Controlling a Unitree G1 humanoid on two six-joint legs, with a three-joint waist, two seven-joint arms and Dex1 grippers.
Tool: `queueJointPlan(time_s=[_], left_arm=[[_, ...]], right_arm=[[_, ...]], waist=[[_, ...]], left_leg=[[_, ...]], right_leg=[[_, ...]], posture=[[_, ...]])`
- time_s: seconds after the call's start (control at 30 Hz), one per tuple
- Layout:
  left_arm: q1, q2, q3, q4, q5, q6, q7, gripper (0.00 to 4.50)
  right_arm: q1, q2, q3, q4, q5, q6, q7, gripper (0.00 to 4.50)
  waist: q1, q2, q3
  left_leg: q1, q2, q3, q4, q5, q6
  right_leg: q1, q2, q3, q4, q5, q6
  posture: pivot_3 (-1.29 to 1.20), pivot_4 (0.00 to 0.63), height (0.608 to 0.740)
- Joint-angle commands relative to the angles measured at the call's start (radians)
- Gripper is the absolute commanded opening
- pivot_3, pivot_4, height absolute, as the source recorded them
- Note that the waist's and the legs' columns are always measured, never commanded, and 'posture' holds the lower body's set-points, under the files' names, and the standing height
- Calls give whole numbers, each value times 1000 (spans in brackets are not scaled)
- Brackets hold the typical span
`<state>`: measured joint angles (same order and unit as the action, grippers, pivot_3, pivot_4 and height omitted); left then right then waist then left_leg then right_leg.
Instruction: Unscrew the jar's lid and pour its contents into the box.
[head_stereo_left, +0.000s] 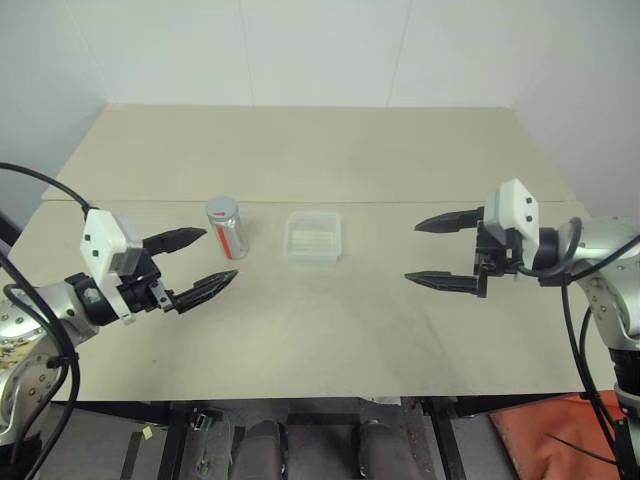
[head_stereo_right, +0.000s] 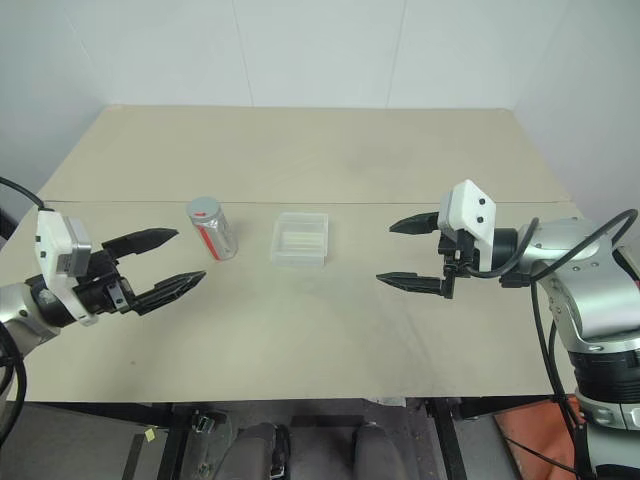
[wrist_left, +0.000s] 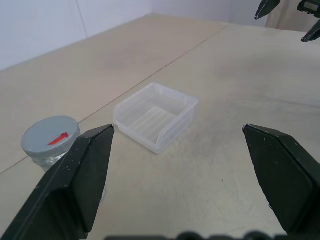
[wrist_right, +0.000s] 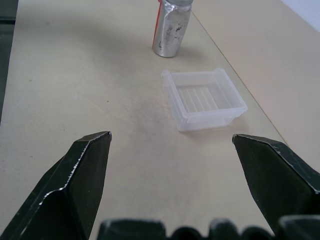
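Observation:
A ridged rim (wrist_left: 59, 148) runs around the grey lid (wrist_left: 50, 134), so the lid will turn bit by bit while it still sits on the jar when the robot twists it.
The jar (head_stereo_left: 227, 231) stands upright on the table, silvery with a red mark down its side. Its grey lid (wrist_left: 51, 137), marked with a red arrow, sits on top. The contents are hidden inside. To the jar's right lies the box (head_stereo_left: 314, 238), a shallow clear tray that looks empty. My left gripper (head_stereo_left: 205, 258) hovers open just left of and nearer than the jar, pointing toward it, holding nothing. My right gripper (head_stereo_left: 440, 252) is open at the table's right, pointing left toward the box (wrist_right: 205, 99), some way off.
The tan table (head_stereo_left: 320, 320) has a seam running across it behind the jar and box. White walls close the far side. An orange object (head_stereo_left: 545, 430) lies on the floor at the lower right, below the table's front edge.

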<state>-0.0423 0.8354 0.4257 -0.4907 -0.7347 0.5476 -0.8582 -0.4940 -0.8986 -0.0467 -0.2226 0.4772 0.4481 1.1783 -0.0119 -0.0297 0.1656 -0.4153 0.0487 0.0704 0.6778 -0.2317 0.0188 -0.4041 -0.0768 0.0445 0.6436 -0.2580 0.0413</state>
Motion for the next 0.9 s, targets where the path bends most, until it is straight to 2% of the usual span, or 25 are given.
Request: queueJointPlan(time_s=[0.03,0.23,0.37,0.67,0.9], left_arm=[[-26,20,14,-3,-10,-12,-14,4453],[-29,23,16,-8,-8,-3,-17,4453],[-18,-12,1,-4,29,6,60,4453],[5,-299,-137,86,298,-149,364,4453],[-73,-552,-231,223,479,-275,626,4453]], right_arm=[[-13,-8,-31,-2,7,-12,-1,4500],[-4,-11,-37,0,2,-15,-8,4500],[3,-4,-31,-8,-5,-7,-28,4500],[-15,-1,-13,0,-3,-12,-21,4500],[-29,10,-16,4,-5,-27,-21,4500]], waist=[[0,0,0],[0,0,0],[0,0,0],[1,0,0],[10,0,0]], left_leg=[[0,0,0,0,0,0],[0,0,0,0,0,0],[0,0,0,0,0,0],[0,0,-1,0,0,0],[-1,-1,-4,1,0,0]], right_leg=[[0,0,0,0,0,0],[0,0,0,0,0,0],[0,0,0,0,0,0],[1,0,0,0,0,0],[1,-1,0,0,0,0]], posture=[[0,150,740],[0,150,740],[0,150,740],[0,150,740],[0,150,740]])
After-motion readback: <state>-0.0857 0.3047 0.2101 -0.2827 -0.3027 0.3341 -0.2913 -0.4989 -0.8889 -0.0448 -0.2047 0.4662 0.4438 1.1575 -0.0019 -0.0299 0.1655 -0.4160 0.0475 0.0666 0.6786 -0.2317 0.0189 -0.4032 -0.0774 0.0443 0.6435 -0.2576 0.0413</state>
